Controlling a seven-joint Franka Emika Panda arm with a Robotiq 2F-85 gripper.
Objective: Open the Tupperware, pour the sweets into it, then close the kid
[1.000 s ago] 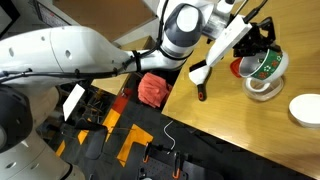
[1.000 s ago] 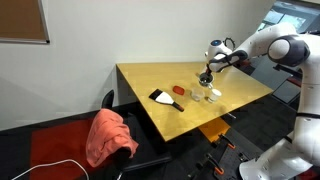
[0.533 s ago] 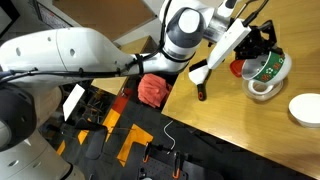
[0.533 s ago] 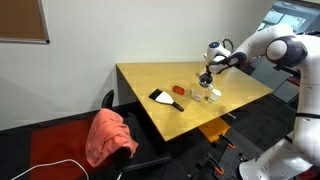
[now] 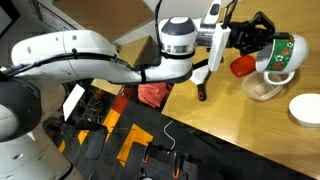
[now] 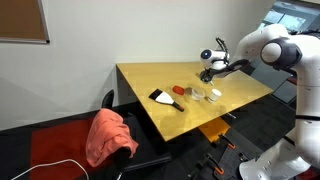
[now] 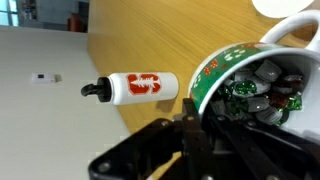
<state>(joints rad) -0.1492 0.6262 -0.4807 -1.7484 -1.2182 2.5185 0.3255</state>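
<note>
Next, my gripper brings the white mug (image 5: 283, 55) back and down close over the tub's opening (image 5: 261, 88) before pouring the sweets, since it hangs high and off-centre above the Tupperware.
My gripper (image 5: 252, 40) is shut on the rim of a white mug (image 5: 282, 52) with a green and red band, and holds it tilted in the air. Below it on the wooden table stands the clear Tupperware (image 5: 262, 90), open. The red lid (image 5: 243, 66) lies just beside the tub, partly behind my fingers. In the wrist view my gripper (image 7: 196, 112) clamps the mug's wall (image 7: 215, 75), and the green and white sweets (image 7: 255, 85) lie inside the mug. In an exterior view the gripper (image 6: 209, 68) hangs over the tub (image 6: 198, 94).
A white water bottle with a black cap (image 7: 135, 86) stands upright on the table (image 5: 230, 115) near the mug. A plain white dish (image 5: 305, 108) sits beside the tub. A red-pink cloth (image 5: 152, 92) lies off the table's edge, over a black chair.
The gripper has lifted the mug higher and carried it sideways, tilting it over the tub. The wrist has turned. The jaws have stayed shut on the mug.
</note>
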